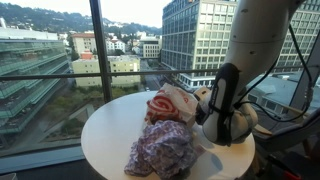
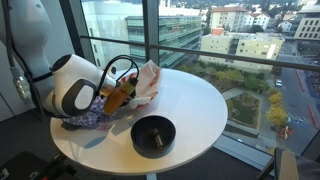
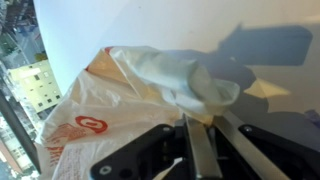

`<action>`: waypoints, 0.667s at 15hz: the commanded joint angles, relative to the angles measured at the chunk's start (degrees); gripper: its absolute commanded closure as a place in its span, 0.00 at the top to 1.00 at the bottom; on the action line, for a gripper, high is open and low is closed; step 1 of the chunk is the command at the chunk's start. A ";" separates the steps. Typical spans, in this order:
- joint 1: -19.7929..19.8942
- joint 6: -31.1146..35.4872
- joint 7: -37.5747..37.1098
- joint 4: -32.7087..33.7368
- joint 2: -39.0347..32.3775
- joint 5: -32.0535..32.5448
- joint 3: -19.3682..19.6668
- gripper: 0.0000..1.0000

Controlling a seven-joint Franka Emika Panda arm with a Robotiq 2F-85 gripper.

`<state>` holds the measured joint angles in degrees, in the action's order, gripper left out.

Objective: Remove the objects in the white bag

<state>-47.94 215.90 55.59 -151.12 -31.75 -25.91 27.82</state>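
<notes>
My fingers are pinching the white bag's loose edge point(image 3: 207, 84) and the way is clear. My gripper should go on pulling until the bag's edge gets to the black bowl point(image 2: 153, 135), and then let go.
The white plastic bag point(image 1: 170, 102) with red print lies crumpled on the round white table point(image 1: 105, 135). It also shows in an exterior view point(image 2: 146, 78) and fills the wrist view point(image 3: 120, 85). My gripper point(image 3: 203, 122) is at the bag's mouth with its fingers close together, pinching the edge of the bag. A large bunched piece of that edge sticks out past the fingertips in the wrist view point(image 3: 207, 117). In the exterior views the gripper point(image 1: 206, 106) point(image 2: 110, 96) is low over the table beside the bag. What is inside the bag is hidden.
A crumpled purple patterned cloth point(image 1: 160, 150) lies at the table's edge next to the bag; it also shows under my wrist point(image 2: 85, 119). A black bowl point(image 2: 153, 135) stands on the table's other side. Large windows point(image 1: 60, 60) are close behind the table.
</notes>
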 commanded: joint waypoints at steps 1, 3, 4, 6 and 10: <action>0.68 2.74 4.29 3.99 -1.83 -5.96 3.35 0.07; -0.33 1.93 4.79 6.20 -3.53 -7.97 7.51 0.06; -0.30 1.75 5.35 7.32 -4.43 -9.18 9.24 0.06; -0.84 1.76 6.60 9.00 -6.32 -12.28 12.64 0.06; -2.62 0.21 8.54 9.72 -7.88 -18.95 16.51 0.06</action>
<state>-48.05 216.33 62.07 -142.70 -37.23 -39.49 41.42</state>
